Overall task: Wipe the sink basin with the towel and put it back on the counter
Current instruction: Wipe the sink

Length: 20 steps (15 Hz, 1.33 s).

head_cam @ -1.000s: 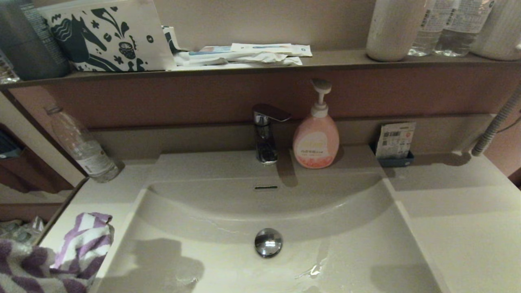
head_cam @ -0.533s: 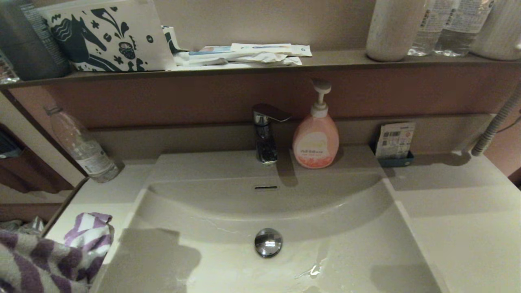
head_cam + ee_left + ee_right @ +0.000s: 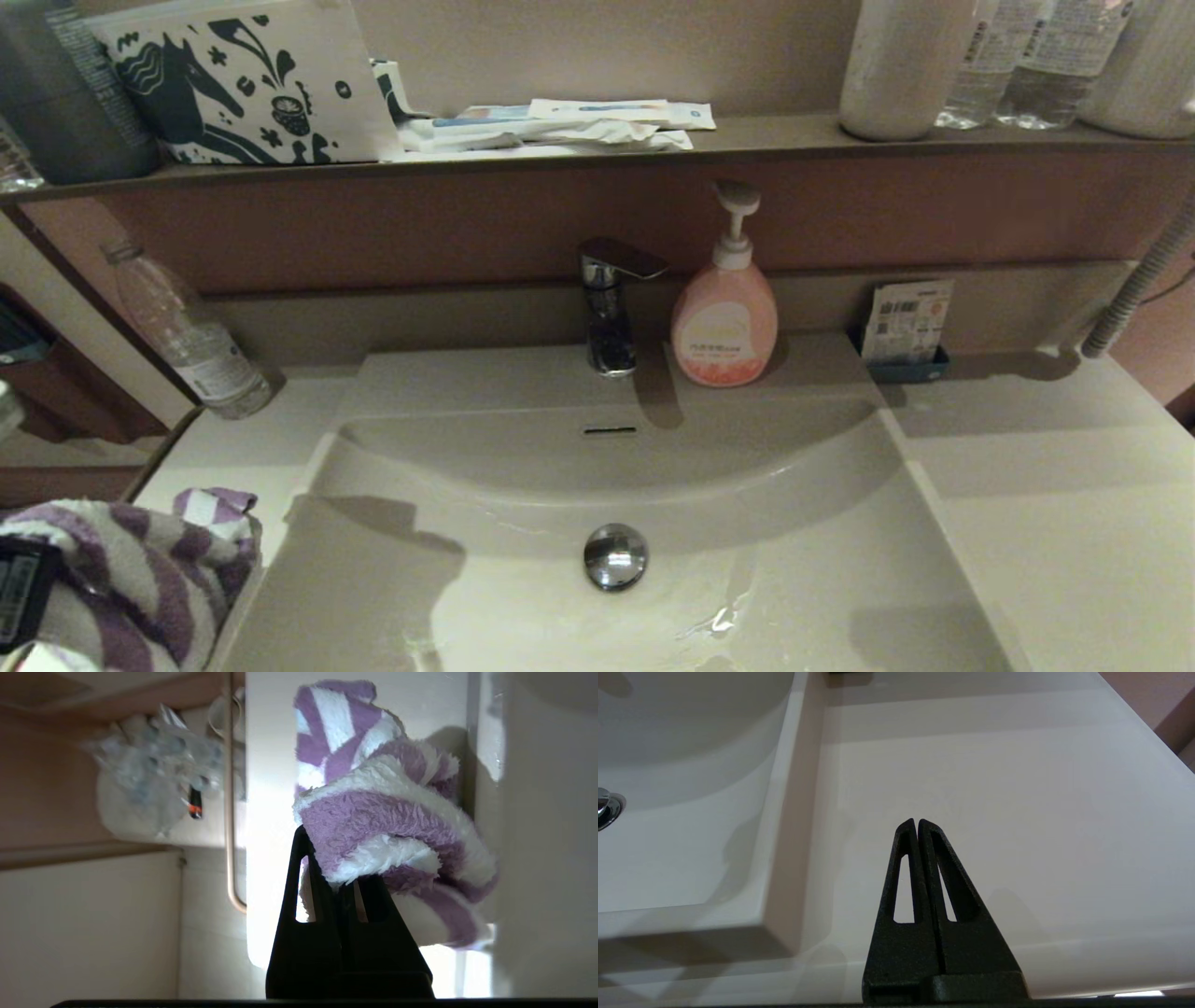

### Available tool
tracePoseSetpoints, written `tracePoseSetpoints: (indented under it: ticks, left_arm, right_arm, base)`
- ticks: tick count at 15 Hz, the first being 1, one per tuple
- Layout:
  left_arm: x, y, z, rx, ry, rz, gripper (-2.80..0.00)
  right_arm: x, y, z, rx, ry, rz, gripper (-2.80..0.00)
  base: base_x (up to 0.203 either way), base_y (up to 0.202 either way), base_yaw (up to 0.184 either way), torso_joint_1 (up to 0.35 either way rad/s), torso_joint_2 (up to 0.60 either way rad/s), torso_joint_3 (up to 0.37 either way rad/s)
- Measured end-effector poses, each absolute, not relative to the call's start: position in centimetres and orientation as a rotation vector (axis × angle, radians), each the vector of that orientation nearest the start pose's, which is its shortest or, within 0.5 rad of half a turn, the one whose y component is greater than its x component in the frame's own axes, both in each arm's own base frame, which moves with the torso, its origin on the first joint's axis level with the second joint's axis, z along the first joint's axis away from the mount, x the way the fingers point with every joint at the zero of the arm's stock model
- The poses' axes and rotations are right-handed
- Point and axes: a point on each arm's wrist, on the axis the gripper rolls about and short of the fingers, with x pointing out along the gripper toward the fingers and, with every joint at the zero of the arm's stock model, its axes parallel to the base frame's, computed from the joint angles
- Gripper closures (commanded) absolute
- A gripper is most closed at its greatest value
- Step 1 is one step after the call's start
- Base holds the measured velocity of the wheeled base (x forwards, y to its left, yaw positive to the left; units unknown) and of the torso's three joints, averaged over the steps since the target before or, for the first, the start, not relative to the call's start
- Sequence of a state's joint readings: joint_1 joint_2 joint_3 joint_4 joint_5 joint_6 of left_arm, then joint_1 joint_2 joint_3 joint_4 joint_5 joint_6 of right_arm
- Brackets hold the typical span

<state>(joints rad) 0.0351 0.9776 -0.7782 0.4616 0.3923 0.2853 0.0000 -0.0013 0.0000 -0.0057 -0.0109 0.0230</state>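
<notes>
The towel sits bunched [image 3: 443, 834] next to the edge of the basin, so next I let go of the towel's fold with my left gripper, grip the towel [image 3: 146, 571] again close by and lay it down flatter.
The purple-and-white striped towel [image 3: 140, 569] is bunched at the near left, over the left counter [image 3: 247, 439] beside the basin's edge. In the left wrist view my left gripper [image 3: 334, 858] is shut on a fold of the towel [image 3: 383, 826], which drapes over its fingertips. The cream-white sink basin [image 3: 607, 467] has a chrome drain plug [image 3: 615, 556], with streaks of water near it. My right gripper [image 3: 917, 822] is shut on nothing, hovering over the right counter [image 3: 1017, 788] beside the basin [image 3: 668, 765]; it is out of the head view.
A chrome faucet [image 3: 609, 303] and a pink soap dispenser [image 3: 725, 317] stand behind the basin. A plastic bottle [image 3: 191, 341] leans at the back left. A small tray with a packet [image 3: 906, 327] sits back right. The brown ledge [image 3: 597, 140] carries a horse-print pouch and bottles.
The towel bundle has risen and shifted toward the basin at the near left. A dark part of the left arm has come into view under it. Its shadow on the basin has grown.
</notes>
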Motion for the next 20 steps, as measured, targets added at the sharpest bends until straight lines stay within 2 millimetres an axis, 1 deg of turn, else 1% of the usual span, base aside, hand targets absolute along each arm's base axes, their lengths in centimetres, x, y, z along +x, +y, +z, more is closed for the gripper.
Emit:
tracePoseSetpoints:
  ticks: [4,5,8,12,15,17,20]
  left_arm:
    - [10.9,1.4,22.2,0.382,0.754,0.334,0.0]
    - [11.1,1.5,22.1,0.379,0.766,0.341,-2.8]
    - [11.5,1.8,21.9,0.366,0.785,0.356,-2.8]
    - [11.6,1.8,22.3,0.368,0.774,0.357,-2.8]
    - [11.2,1.1,22.6,0.395,0.752,0.303,-2.8]
    - [10.9,0.5,22.3,0.427,0.802,0.255,-2.8]
    - [11.2,0.7,22.1,0.433,0.873,0.258,-2.8]
  right_arm:
    - [-2.3,0.0,7.6,0.023,-0.007,-0.011,0.0]
    - [-2.3,0.0,7.6,0.023,-0.007,-0.01,0.0]
    - [-2.3,0.0,7.6,0.023,-0.007,-0.011,0.0]
    - [-2.3,0.0,7.6,0.023,-0.007,-0.011,0.0]
    - [-2.3,0.0,7.6,0.023,-0.007,-0.011,0.0]
    - [-2.3,0.0,7.6,0.023,-0.007,-0.011,0.0]
    - [-2.3,0.0,7.6,0.023,-0.007,-0.011,0.0]
  base:
    - [0.0,0.0,0.0,0.0,0.0,0.0]
    - [0.0,0.0,0.0,0.0,0.0,0.0]
    - [0.0,0.0,0.0,0.0,0.0,0.0]
    - [0.0,0.0,0.0,0.0,0.0,0.0]
    - [0.0,0.0,0.0,0.0,0.0,0.0]
    - [0.0,0.0,0.0,0.0,0.0,0.0]
    - [0.0,0.0,0.0,0.0,0.0,0.0]
